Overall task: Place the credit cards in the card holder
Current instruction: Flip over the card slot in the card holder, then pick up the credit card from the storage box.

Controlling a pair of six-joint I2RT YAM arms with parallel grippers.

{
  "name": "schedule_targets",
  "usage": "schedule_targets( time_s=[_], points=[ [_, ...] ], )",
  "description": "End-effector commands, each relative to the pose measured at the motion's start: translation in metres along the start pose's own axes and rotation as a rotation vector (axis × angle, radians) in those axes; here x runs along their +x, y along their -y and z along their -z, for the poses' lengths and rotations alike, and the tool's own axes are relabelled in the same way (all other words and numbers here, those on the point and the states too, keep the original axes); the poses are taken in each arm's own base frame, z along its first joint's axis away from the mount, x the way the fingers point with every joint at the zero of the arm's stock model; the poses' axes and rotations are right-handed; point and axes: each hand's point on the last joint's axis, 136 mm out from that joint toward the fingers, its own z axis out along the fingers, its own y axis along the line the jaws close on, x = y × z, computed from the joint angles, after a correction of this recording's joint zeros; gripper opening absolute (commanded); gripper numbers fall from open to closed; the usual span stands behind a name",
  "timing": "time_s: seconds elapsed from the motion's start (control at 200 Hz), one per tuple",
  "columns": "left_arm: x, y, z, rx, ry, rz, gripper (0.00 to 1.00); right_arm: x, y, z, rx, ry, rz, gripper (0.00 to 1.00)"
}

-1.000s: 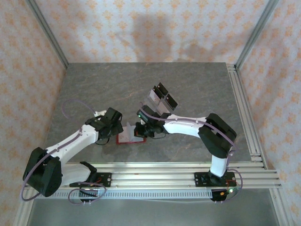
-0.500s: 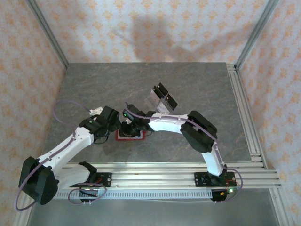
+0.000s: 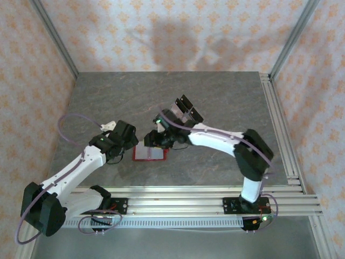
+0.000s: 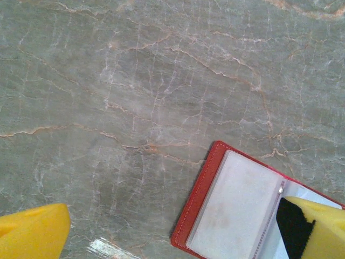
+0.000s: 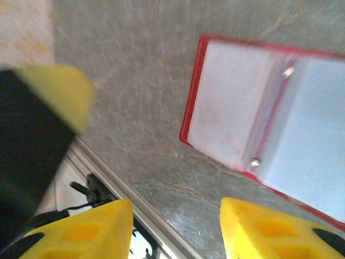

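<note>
I can see cards in the clear tray and my right gripper's fingers are open and empty, so I should keep moving it to the tray and close it on a white card (image 3: 177, 111).
The card holder (image 3: 150, 154) is a small red wallet lying open and flat on the stone table. Its left clear pocket is empty, the plastic pale and cloudy (image 4: 232, 208) with faint pinkish marks. My left gripper (image 3: 131, 144) hovers at the wallet's left edge, open wide, with one yellow fingertip (image 4: 317, 231) over the wallet's fold and the other over bare table. My right gripper (image 3: 152, 140) is just behind the wallet, open with nothing between its fingers (image 5: 272, 229). In the right wrist view the card holder (image 5: 259, 108) lies ahead of the jaws.
A clear plastic tray holding black and white cards (image 3: 183, 112) stands tilted behind the right arm's wrist. Aluminium rails (image 3: 178, 197) run along the near table edge, and another rail (image 3: 280, 129) lines the right side. Patterned walls enclose the table.
My right gripper has opened and drawn back from the wallet toward the tray. The wallet, partly raised a second ago, now lies flat and open. My left arm shifted slightly left.
</note>
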Motion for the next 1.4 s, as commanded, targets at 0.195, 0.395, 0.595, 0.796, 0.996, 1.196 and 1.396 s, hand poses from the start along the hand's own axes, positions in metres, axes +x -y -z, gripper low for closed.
schedule_targets(
  time_s=[0.195, 0.395, 0.595, 0.796, 0.996, 1.196, 1.396],
  points=[
    [0.024, 0.001, -0.028, -0.053, -0.103, -0.129, 1.0, -0.059, 0.096, 0.095, 0.462, 0.107, 0.134, 0.46],
    [0.031, -0.003, -0.041, -0.09, -0.126, -0.162, 1.0, -0.085, 0.143, 0.121, 0.789, 0.045, 0.276, 0.45],
    [0.037, -0.002, -0.051, -0.11, -0.148, -0.182, 1.0, -0.095, 0.167, 0.114, 0.907, -0.015, 0.321, 0.41],
    [0.039, -0.001, -0.053, -0.111, -0.154, -0.188, 1.0, -0.096, 0.177, 0.1, 0.921, -0.046, 0.327, 0.39],
    [0.04, -0.003, -0.054, -0.119, -0.158, -0.192, 1.0, -0.093, 0.184, 0.086, 0.903, -0.08, 0.318, 0.35],
    [0.04, -0.002, -0.054, -0.116, -0.158, -0.187, 1.0, -0.09, 0.18, 0.08, 0.861, -0.089, 0.305, 0.29],
    [0.04, -0.002, -0.054, -0.114, -0.157, -0.187, 1.0, -0.09, 0.174, 0.077, 0.823, -0.076, 0.295, 0.17]
  ],
)
